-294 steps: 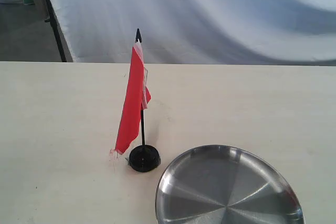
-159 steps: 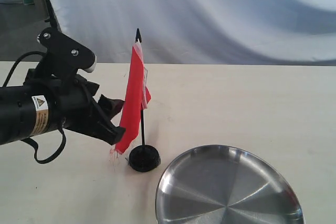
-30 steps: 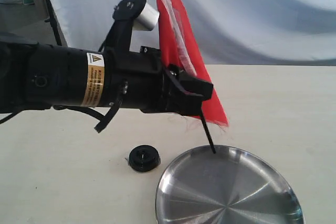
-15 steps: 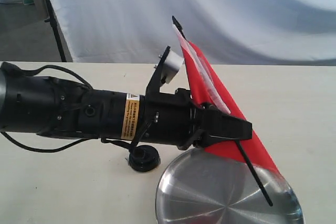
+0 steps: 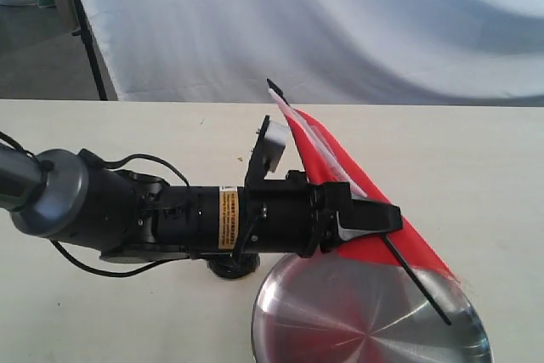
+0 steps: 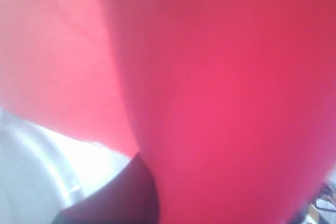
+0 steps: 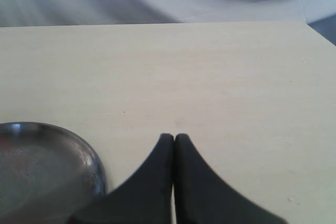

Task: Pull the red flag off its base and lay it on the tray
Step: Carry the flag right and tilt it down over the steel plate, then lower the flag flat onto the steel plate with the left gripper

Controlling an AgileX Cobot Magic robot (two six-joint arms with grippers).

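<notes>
The flag stick's lower end [image 5: 447, 320] is over the open tray [image 5: 327, 316], clear of the flag's base, so my left gripper should keep lowering the red flag and let go of it there.
My left gripper [image 5: 374, 218] is shut on the red flag [image 5: 361, 210], which is off its base and slants over the tray [image 5: 306, 329]. The flag's black stick runs from its pointed tip at upper left down to its lower end [image 5: 446, 320] above the tray's right side. The red cloth [image 6: 220, 77] fills the left wrist view, beside one dark finger [image 6: 123, 198]. The black base [image 5: 231, 268] shows partly under my left arm, left of the tray. My right gripper [image 7: 174, 139] is shut and empty over bare table, with the tray's rim [image 7: 97, 166] beside it.
The pale wooden table [image 5: 476, 159] stretches around the tray. A white cloth backdrop [image 5: 340, 23] hangs behind the far edge, with a dark stand leg [image 5: 89, 48] at the back left.
My left arm has risen slightly and moved far across, bringing the flag over the tray. The stick's lower end has moved far right, from the base to over the tray. The base has stayed in place.
</notes>
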